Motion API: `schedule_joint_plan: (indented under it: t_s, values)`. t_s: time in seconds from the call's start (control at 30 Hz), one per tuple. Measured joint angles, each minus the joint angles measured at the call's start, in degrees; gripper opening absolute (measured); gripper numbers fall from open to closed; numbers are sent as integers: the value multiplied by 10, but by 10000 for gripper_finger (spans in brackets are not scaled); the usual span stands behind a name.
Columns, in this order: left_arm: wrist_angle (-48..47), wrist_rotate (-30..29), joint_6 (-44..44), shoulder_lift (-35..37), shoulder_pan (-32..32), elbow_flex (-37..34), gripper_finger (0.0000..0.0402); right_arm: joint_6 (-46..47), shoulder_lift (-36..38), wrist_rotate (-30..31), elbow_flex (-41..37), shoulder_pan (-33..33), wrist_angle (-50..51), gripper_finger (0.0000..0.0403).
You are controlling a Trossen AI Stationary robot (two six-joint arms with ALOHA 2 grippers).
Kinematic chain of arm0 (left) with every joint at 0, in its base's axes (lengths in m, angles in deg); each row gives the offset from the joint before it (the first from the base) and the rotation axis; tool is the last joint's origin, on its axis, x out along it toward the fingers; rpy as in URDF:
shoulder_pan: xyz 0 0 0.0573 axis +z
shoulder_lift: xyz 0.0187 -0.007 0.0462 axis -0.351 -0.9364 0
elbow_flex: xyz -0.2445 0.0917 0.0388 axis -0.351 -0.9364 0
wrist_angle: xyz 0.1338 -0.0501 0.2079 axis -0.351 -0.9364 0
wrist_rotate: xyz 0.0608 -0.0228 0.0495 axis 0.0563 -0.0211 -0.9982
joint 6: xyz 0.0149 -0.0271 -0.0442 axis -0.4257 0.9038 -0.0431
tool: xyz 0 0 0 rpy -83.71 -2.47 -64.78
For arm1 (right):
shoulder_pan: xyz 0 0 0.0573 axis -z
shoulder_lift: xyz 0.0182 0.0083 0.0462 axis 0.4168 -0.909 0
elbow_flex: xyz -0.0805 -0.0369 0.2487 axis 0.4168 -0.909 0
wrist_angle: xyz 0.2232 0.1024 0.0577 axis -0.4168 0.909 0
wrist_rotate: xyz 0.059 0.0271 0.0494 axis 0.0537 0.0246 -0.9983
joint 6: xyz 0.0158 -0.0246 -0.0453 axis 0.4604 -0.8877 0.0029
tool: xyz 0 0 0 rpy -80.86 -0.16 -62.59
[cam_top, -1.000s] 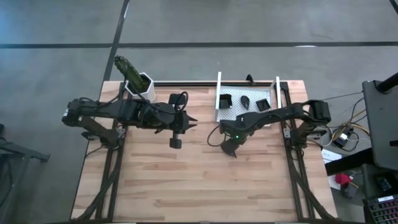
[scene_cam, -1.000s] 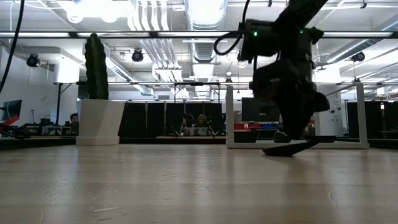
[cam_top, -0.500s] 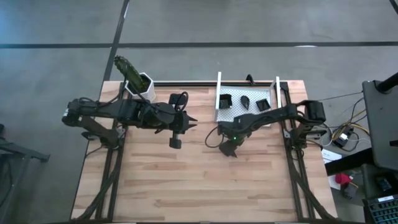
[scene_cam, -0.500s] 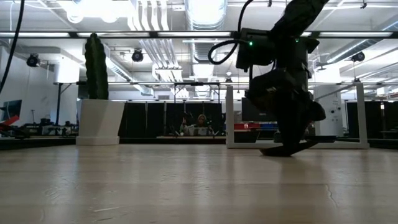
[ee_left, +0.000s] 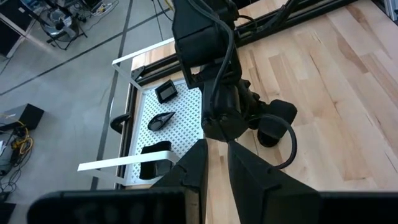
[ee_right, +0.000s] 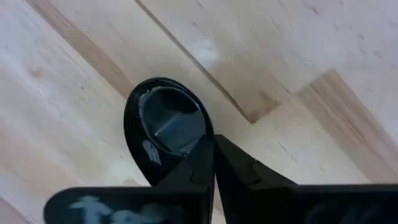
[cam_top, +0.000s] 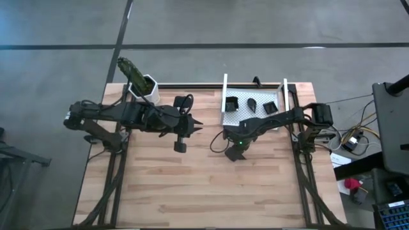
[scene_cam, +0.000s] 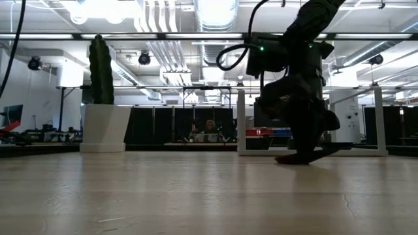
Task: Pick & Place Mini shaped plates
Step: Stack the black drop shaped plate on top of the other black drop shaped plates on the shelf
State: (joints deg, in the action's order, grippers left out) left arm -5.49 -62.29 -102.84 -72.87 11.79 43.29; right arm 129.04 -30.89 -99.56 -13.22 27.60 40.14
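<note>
I keep carrying the teardrop plate hollow side up [ee_right: 169, 121] in my right gripper to the tray's matching plate [cam_top: 252, 104], which lies uncovered, and release it on top.
A glossy black teardrop-shaped mini plate [ee_right: 163, 121] lies on the wooden table just in front of the white perforated tray [cam_top: 241, 117]. My right gripper [ee_right: 213, 144] stands over it, pointing steeply down, shut on its rim. In the low view the plate [scene_cam: 307, 156] shows as a dark sliver on the table under that arm. Three more mini plates [cam_top: 231, 104] [cam_top: 252, 103] [cam_top: 271, 108] lie in the tray. My left gripper [ee_left: 217, 163] hovers high over the table's middle left, fingers slightly apart with nothing between them. My right gripper pinches the plate's rim [ee_right: 205, 138] at one side of its wider, rounded end, between the two fingers. The fingers [ee_right: 239, 169] come from above, slanting down. The plate rests on the table, hollow side up.
A white hexagonal pot with a green cactus [cam_top: 144, 88] stands at the far left corner. The tray has upright white posts [scene_cam: 241, 121] at its sides. Bare wood stretches toward the table's near edge [cam_top: 204, 198].
My right gripper has sunk a little onto the teardrop plate and edged toward the table's left, and its fingers have closed on the plate's rim. The plate stays on the table.
</note>
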Motion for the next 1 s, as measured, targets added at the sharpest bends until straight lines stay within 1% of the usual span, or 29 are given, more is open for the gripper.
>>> schedule_joint_plan:
  t_s: [0.13,0.23,0.37,0.5,0.63,0.73,1.0]
  values:
    - [0,0,0,0,0,0,58,7,24,13,0,1,5,8]
    - [0,0,0,0,0,0,58,24,53,37,0,1,20,8]
    - [0,0,0,0,0,0,58,78,96,91,0,8,57,8]
    - [0,0,-9,0,0,0,58,152,137,148,-1,38,76,8]
    - [0,0,-17,0,0,0,58,208,163,202,-1,86,75,8]
    - [0,0,-17,0,0,0,58,223,168,203,-1,134,76,8]
    - [0,-4,-49,0,0,0,58,223,168,181,-1,259,76,8]
